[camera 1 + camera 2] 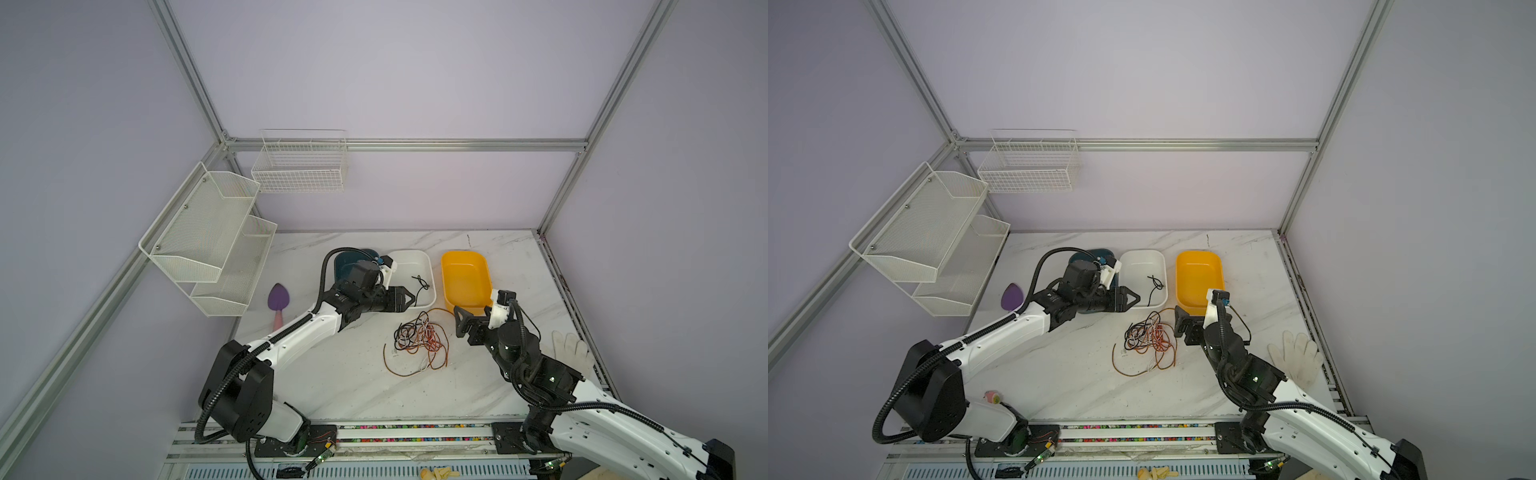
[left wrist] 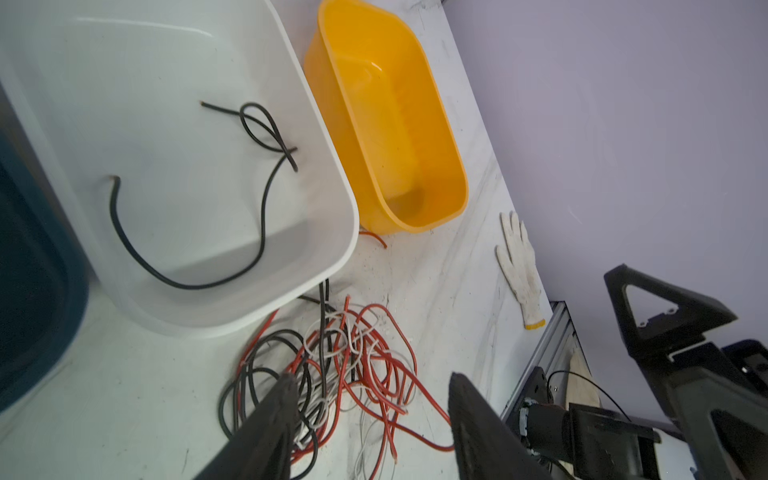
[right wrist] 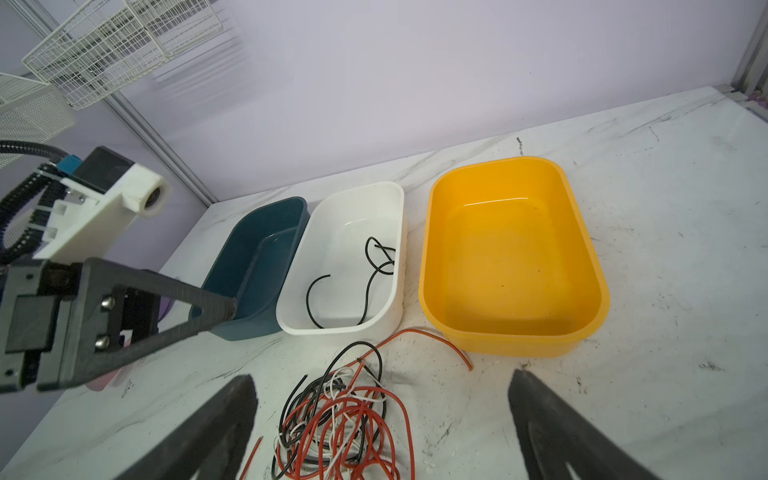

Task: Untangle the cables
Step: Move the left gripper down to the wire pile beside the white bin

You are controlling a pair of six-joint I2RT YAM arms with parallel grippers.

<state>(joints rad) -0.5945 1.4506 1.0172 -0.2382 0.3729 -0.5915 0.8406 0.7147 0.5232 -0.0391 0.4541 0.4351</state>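
The left gripper's open fingers are in line with the black cable [image 2: 322, 340], which lies over the top of the tangle [image 2: 323, 382], so the robot should keep moving them down until they are on both sides of the cable.
A tangle of black, white and orange-red cables [image 1: 419, 340] [image 1: 1150, 338] lies on the marble table in front of the bins. One black cable [image 1: 420, 286] [image 2: 262, 199] lies apart, loosely looped inside the white bin [image 1: 411, 252] [image 3: 399, 232]. My left gripper [image 1: 411, 300] [image 2: 370, 378] is open and empty, at the white bin's near rim, just above and left of the tangle [image 2: 340, 365]. On the tangle's right, beside the yellow bin, my right gripper [image 1: 457, 322] [image 3: 382, 376] stands wide open and empty, facing the tangle [image 3: 340, 415].
An empty yellow bin [image 1: 463, 278] sits right of the white one; a teal bin [image 1: 345, 262] lies left of it, partly behind the left arm. A purple trowel [image 1: 277, 299] lies far left and a white glove [image 1: 571, 345] far right. Mesh shelves [image 1: 208, 232] and a wire basket [image 1: 299, 166] hang on the walls.
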